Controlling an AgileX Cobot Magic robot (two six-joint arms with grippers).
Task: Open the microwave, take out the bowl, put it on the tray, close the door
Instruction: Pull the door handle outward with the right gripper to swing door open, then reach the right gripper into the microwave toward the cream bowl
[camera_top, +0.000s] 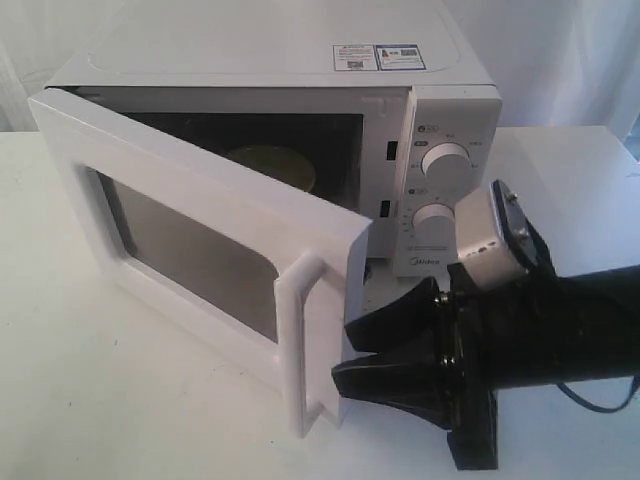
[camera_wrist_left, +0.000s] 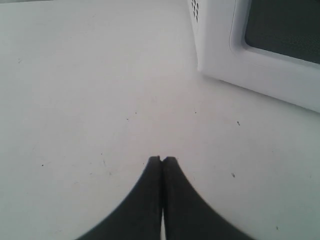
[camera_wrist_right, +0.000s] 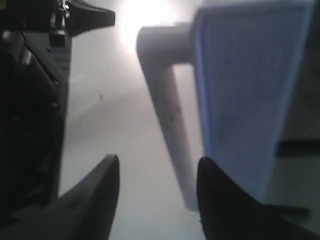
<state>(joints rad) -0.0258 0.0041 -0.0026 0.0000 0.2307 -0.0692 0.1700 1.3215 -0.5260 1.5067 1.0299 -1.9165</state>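
The microwave door (camera_top: 200, 235) is partly open and has its hinge at its far edge (camera_top: 72, 175), so it will swing wide and stay open when I push its inner side.
The white microwave (camera_top: 300, 60) stands at the back with its door (camera_top: 190, 245) swung partly open toward the left. Inside, the cream bowl (camera_top: 272, 165) shows over the door's top edge. My right gripper (camera_top: 342, 352) is open just beside the door's free edge and its white bar handle (camera_top: 300, 345). In the right wrist view the handle (camera_wrist_right: 167, 115) runs between the spread fingers of that gripper (camera_wrist_right: 158, 162), nearer one finger. My left gripper (camera_wrist_left: 162, 159) is shut on nothing, well above the white table, short of the door (camera_wrist_left: 280, 55). No tray is in view.
The white table (camera_top: 90, 400) spreads in front of and left of the open door. Two round dials (camera_top: 445, 160) sit on the control panel, right of the cavity. A black arm (camera_wrist_right: 30, 75) fills one side of the right wrist view.
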